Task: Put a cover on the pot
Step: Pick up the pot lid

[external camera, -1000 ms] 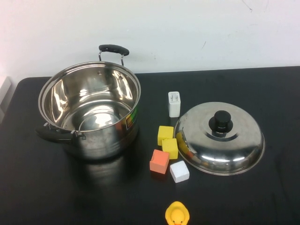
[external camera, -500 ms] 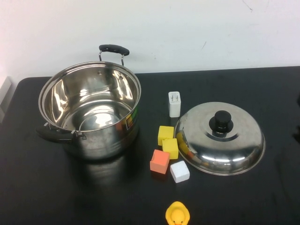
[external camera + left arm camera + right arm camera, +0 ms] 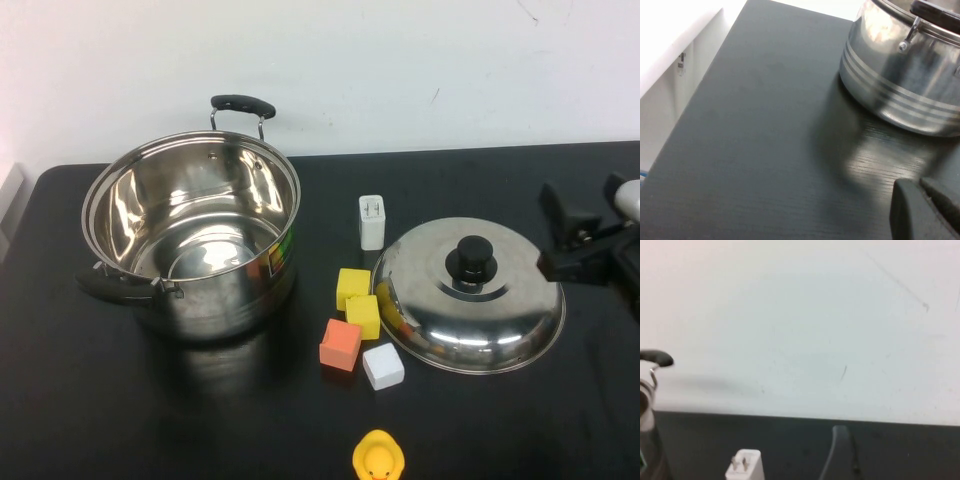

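Observation:
My gripper is going to lift the lid [image 3: 470, 295]. The yellow blocks [image 3: 362, 314] stand next to the lid's rim, so the lid will come free and leave them where they are.
The pot [image 3: 192, 233], a large, deep steel stockpot with black handles, stands open and empty at the left of the black table. The domed steel lid [image 3: 468, 295] with a black knob [image 3: 471, 259] lies on the table to its right. My right gripper [image 3: 553, 233] is open at the right edge, just right of the lid and level with the knob, touching nothing. One of its fingers [image 3: 832, 452] shows faintly in the right wrist view. My left gripper [image 3: 920, 192] is shut and empty, low over the table beside the pot [image 3: 905, 85]; it is out of the high view.
Between pot and lid are a white charger plug [image 3: 371, 221], two yellow blocks [image 3: 357, 300], an orange block [image 3: 340, 344] and a white block [image 3: 383, 365]. A yellow rubber duck [image 3: 378, 458] sits at the front edge. A white wall stands behind the table.
My right gripper has come into the high view from the right edge and moved left towards the lid. The pot, lid and blocks have not moved.

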`<act>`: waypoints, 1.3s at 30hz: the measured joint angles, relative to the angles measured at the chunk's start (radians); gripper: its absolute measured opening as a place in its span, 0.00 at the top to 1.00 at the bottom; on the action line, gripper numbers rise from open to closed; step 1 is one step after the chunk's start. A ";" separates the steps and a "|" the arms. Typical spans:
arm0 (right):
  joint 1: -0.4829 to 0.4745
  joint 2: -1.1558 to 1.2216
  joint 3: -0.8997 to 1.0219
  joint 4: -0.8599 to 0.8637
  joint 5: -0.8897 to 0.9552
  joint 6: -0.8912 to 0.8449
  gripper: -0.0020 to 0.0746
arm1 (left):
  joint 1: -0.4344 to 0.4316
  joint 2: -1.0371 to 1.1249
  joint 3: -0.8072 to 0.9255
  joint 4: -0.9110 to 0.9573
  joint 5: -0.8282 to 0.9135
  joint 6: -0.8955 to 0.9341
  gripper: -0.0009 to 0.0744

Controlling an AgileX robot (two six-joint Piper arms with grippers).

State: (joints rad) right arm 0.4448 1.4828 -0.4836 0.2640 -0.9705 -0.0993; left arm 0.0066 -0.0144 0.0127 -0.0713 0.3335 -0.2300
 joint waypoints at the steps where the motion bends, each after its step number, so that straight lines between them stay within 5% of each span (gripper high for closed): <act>1: 0.000 0.024 -0.007 0.000 -0.014 0.000 0.30 | 0.000 0.000 0.000 0.000 0.000 0.000 0.99; 21: 0.000 0.455 -0.235 -0.117 -0.112 0.080 0.29 | 0.000 0.000 0.000 0.000 0.000 -0.002 0.99; 39: 0.000 0.597 -0.327 -0.138 -0.066 0.083 0.29 | 0.000 0.000 0.000 0.000 0.000 -0.002 0.99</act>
State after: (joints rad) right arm 0.4448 2.0802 -0.8102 0.1263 -1.0368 -0.0159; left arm 0.0066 -0.0144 0.0127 -0.0713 0.3335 -0.2324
